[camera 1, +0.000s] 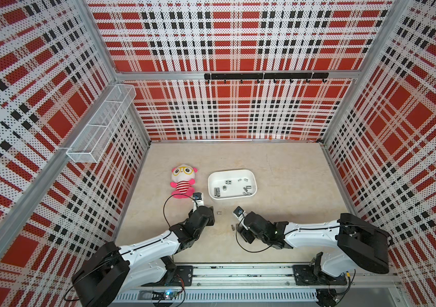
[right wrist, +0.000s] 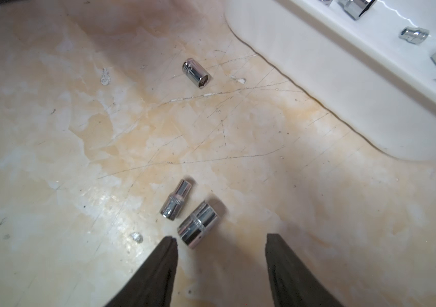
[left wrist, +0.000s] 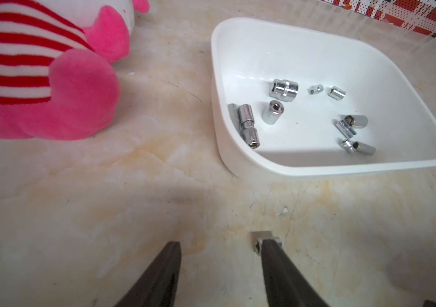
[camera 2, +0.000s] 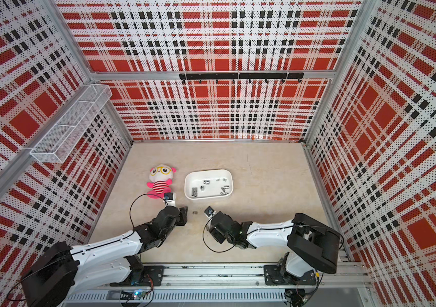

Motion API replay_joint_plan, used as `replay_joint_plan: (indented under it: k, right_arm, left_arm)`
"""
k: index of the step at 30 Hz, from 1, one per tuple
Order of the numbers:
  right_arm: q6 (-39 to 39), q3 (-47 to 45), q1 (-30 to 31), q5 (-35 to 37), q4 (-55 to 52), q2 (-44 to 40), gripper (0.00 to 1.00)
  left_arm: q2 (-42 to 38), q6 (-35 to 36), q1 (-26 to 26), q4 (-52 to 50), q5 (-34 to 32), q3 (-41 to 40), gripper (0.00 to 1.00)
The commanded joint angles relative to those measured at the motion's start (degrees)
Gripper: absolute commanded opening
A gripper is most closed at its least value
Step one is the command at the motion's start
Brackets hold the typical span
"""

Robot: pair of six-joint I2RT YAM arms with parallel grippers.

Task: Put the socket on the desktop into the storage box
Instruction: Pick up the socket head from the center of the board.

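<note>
My right gripper should push one finger in between the slimmer socket (right wrist: 176,199) and the wide socket (right wrist: 198,224), because they lie close side by side, and pick up the wide socket first.
The white storage box (camera 1: 251,177) stands mid-desktop (camera 1: 286,164) and holds several chrome sockets (left wrist: 283,90). In the left wrist view my left gripper (left wrist: 220,243) is open low over the desktop. A small socket (left wrist: 261,236) lies at the tip of one finger (left wrist: 272,260), half hidden by it, outside the gap. The same socket (camera 1: 219,212) shows in both top views. My right gripper (right wrist: 221,238) is open too. A wide socket (right wrist: 198,227) lies just ahead of one fingertip (right wrist: 169,247), a slimmer socket (right wrist: 175,199) beside it. A third socket (right wrist: 197,73) lies farther off.
A pink plush doll (camera 1: 182,180) with a striped shirt lies left of the box, close to my left wrist. The box's near wall (right wrist: 344,87) is a short way beyond the right gripper. A wire-mesh basket (camera 1: 100,125) hangs on the left wall.
</note>
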Motion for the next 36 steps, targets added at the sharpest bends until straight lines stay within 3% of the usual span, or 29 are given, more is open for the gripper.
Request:
replay_joint_plan:
  k: [1,18,36]
  right_arm:
    - [-0.47,1.18,0.52,-1.01,-0.04,1.22,0.59]
    - [-0.47,4.95,0.56,1.31,-2.96,7.19,0.53]
    - [1.72,5.47,-0.43,2.85,-5.22,7.97,0.43]
  left_arm:
    - [-2.58,0.37,0.24,2.10,4.14,-0.24,0.54]
    - [-2.21,1.05,-0.52,2.57,5.00,0.06,0.53]
    - [-1.73,1.18,-1.87,2.61,3.60,0.36,0.52]
